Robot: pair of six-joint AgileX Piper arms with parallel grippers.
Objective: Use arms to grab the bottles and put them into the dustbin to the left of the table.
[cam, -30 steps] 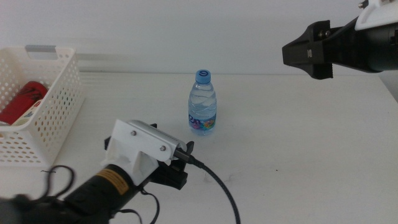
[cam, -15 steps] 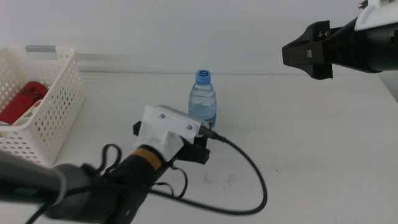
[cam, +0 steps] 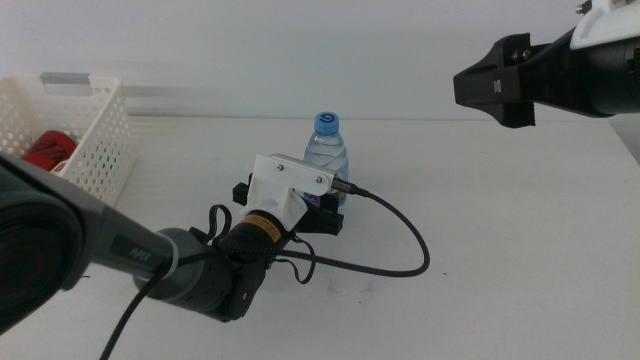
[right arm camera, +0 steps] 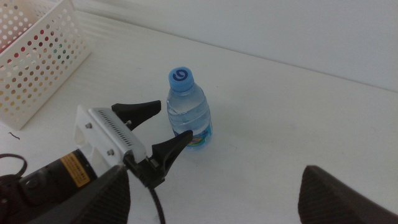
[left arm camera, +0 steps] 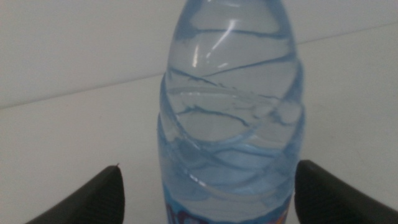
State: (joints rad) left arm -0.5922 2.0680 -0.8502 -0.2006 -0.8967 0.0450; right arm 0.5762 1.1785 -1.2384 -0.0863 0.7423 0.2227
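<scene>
The upright bottle (cam: pixel 327 152) is in line with my left gripper's open fingers. I should therefore go forward now until the fingers are on both sides of its body (left arm camera: pixel 229 183), and then close them.
A small clear water bottle (cam: pixel 326 152) with a blue cap stands upright mid-table. My left gripper (cam: pixel 312 207), under its white housing, is open, with one jaw on each side of the bottle's lower body. The left wrist view shows the bottle (left arm camera: pixel 231 124) filling the space between the jaws of the left gripper (left arm camera: pixel 208 167), with gaps on both sides. The right wrist view shows the same bottle (right arm camera: pixel 189 111) and left gripper (right arm camera: pixel 177 119) from above. My right gripper (right arm camera: pixel 214 171) hangs open and empty, high at the back right (cam: pixel 497 86). A red can (cam: pixel 46 149) lies in the white dustbin (cam: pixel 95 135).
The perforated dustbin (right arm camera: pixel 38 57) sits at the table's left edge. The left arm's black cable (cam: pixel 400 235) loops across the table to the right of the bottle. A pale wall runs behind the table's far edge.
My left arm has pushed forward and rightward across the table until its open jaws flank the bottle. The right arm and the bottle have not moved.
</scene>
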